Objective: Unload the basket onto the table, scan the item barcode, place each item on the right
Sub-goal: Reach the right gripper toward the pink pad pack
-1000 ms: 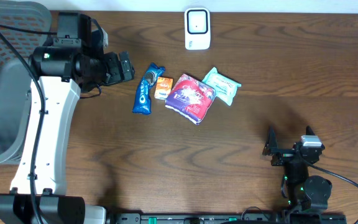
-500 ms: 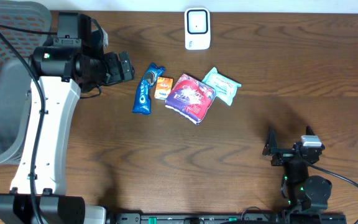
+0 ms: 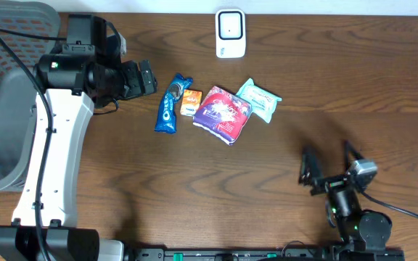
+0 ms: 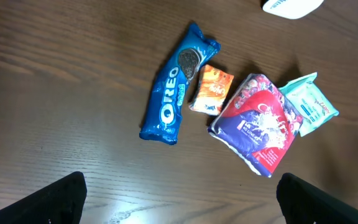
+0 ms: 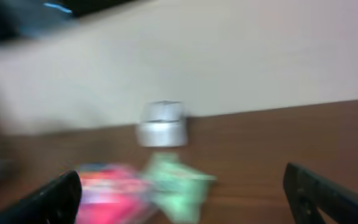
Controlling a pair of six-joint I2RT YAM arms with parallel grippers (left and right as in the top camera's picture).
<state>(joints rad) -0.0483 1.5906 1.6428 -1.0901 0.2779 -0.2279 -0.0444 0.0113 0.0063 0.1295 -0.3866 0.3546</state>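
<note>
My right gripper needs to lift the purple-red pack aside (image 3: 223,115) before it takes the mint-green pack, because the purple-red pack is lying over the mint-green pack's edge (image 3: 250,106).
Four items lie in a row on the brown table: a blue Oreo pack (image 3: 170,105) (image 4: 173,99), a small orange packet (image 3: 190,101) (image 4: 211,90), a purple-red pack (image 3: 225,114) (image 4: 260,121) and a mint-green pack (image 3: 259,99) (image 4: 309,106). A white scanner (image 3: 231,32) (image 5: 161,123) stands at the far edge. My left gripper (image 3: 149,78) (image 4: 182,205) hovers left of the Oreo pack, open and empty. My right gripper (image 3: 328,162) (image 5: 182,199) is near the front right, open and empty. Its view is blurred, with the mint-green pack (image 5: 176,186) ahead.
A grey plastic basket (image 3: 6,94) stands at the table's left side. The left arm's white column (image 3: 49,159) rises over the left part of the table. A pale wall (image 5: 229,56) backs the table's far edge.
The right gripper has swung a little left and turned, and its view is motion-blurred. The left arm and the items have not moved.
</note>
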